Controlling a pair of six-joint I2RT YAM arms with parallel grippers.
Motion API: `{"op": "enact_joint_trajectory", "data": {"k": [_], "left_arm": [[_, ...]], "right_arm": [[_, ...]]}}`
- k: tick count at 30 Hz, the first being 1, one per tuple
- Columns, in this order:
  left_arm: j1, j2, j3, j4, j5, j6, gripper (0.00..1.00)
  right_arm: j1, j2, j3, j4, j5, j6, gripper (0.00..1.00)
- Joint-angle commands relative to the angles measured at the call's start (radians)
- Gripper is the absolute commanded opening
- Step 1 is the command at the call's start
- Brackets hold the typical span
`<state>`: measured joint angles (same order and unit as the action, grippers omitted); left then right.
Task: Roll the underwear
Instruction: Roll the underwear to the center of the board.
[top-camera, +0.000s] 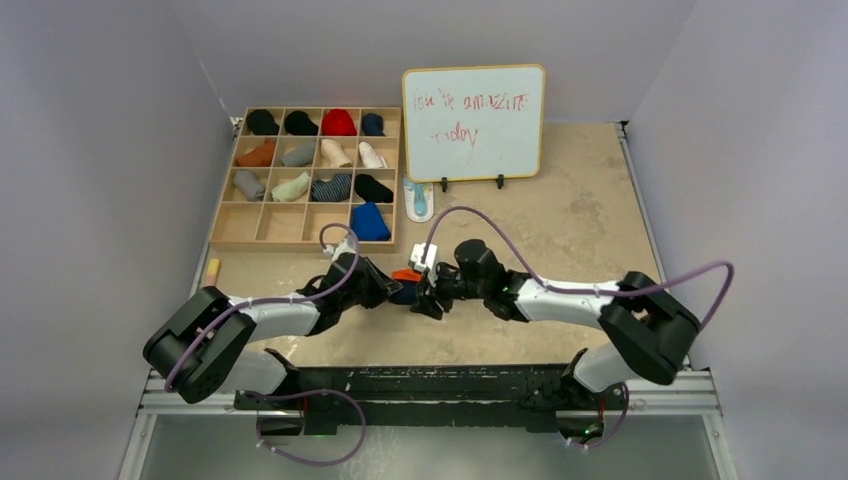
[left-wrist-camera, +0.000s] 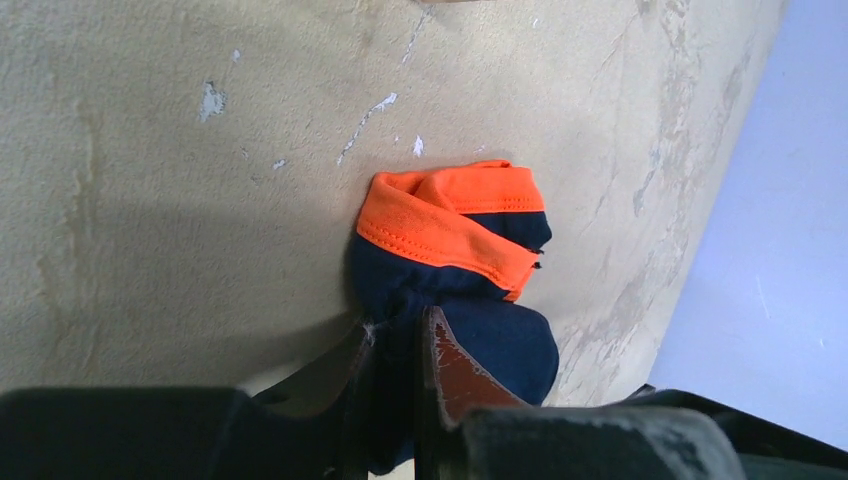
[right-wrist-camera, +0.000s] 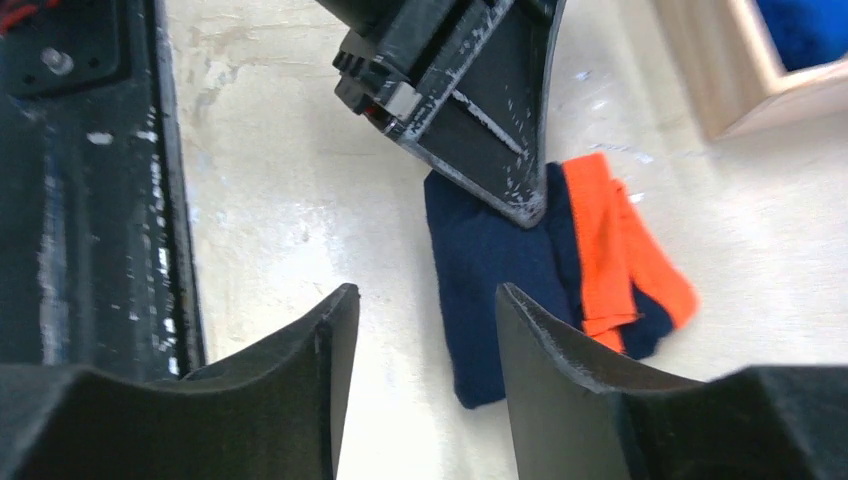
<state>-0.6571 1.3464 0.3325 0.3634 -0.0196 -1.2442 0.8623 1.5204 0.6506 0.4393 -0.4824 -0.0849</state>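
The orange band (left-wrist-camera: 440, 236) sticks out beyond the navy roll, so my left gripper should retake the roll nearer the band and my right gripper the roll's loose end (left-wrist-camera: 528, 346).
The underwear (left-wrist-camera: 450, 225) is a navy piece with an orange band, partly rolled up on the beige table (left-wrist-camera: 150, 200). My left gripper (left-wrist-camera: 397, 335) is shut on the underwear's navy end, with fabric pinched between its fingers. From above, the underwear (top-camera: 405, 276) lies between the two wrists at the table's middle. My right gripper (right-wrist-camera: 425, 300) stands open at the underwear (right-wrist-camera: 490, 270), with navy fabric between its fingers. The left fingers (right-wrist-camera: 490, 150) press down on the fabric in that view.
A wooden divided tray (top-camera: 280, 225) holding several rolled garments stands at the back left, its corner (right-wrist-camera: 710, 80) close behind the underwear. A whiteboard (top-camera: 473, 120) stands at the back. A small white and blue object (top-camera: 418, 200) lies before it. The black base rail (right-wrist-camera: 90, 180) runs alongside.
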Motion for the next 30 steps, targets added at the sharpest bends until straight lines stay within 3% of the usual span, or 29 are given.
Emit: {"op": "enact_joint_trajectory", "data": {"k": [1,6,10,13,14,16,19,20,23,25,26,27,30], "left_arm": [[-0.004,0.022,0.036,-0.029,0.013,0.007,0.0],[-0.004,0.032,0.038,-0.027,0.015,0.003,0.0],[-0.004,0.03,0.042,-0.033,0.041,0.008,0.0],[-0.004,0.027,0.042,-0.036,0.046,0.009,0.0],[-0.004,0.024,0.042,-0.037,0.046,0.009,0.0],[-0.004,0.018,0.037,-0.035,0.044,0.008,0.0],[-0.004,-0.004,0.021,-0.034,0.03,0.001,0.01],[-0.004,-0.016,0.014,-0.034,0.024,-0.002,0.06],[-0.004,-0.077,-0.017,-0.022,0.002,-0.004,0.37],[-0.004,-0.132,-0.038,-0.026,-0.015,-0.003,0.48],[-0.005,-0.174,-0.054,-0.028,-0.021,-0.004,0.64],[-0.005,-0.206,-0.071,-0.03,-0.025,-0.007,0.7],[-0.008,-0.3,-0.131,-0.022,-0.034,-0.029,0.77]], "right_arm": [[0.061,-0.113,-0.068,0.025,0.204,-0.242,0.57],[0.145,-0.054,-0.056,0.023,0.423,-0.379,0.57],[0.198,0.028,-0.051,0.088,0.508,-0.459,0.57],[0.216,0.083,-0.045,0.126,0.6,-0.513,0.52],[0.22,0.092,-0.04,0.124,0.615,-0.532,0.46],[0.221,0.088,-0.028,0.114,0.626,-0.528,0.22],[0.222,0.05,-0.022,0.06,0.562,-0.468,0.03],[0.22,0.036,-0.017,0.023,0.501,-0.414,0.0],[0.165,0.007,0.003,-0.073,0.261,-0.257,0.0],[0.109,0.017,0.031,-0.107,0.086,-0.134,0.0],[0.076,0.028,0.043,-0.114,0.001,-0.077,0.0],[0.049,0.043,0.053,-0.11,-0.072,-0.019,0.0],[-0.018,0.097,0.065,-0.062,-0.223,0.137,0.0]]}}
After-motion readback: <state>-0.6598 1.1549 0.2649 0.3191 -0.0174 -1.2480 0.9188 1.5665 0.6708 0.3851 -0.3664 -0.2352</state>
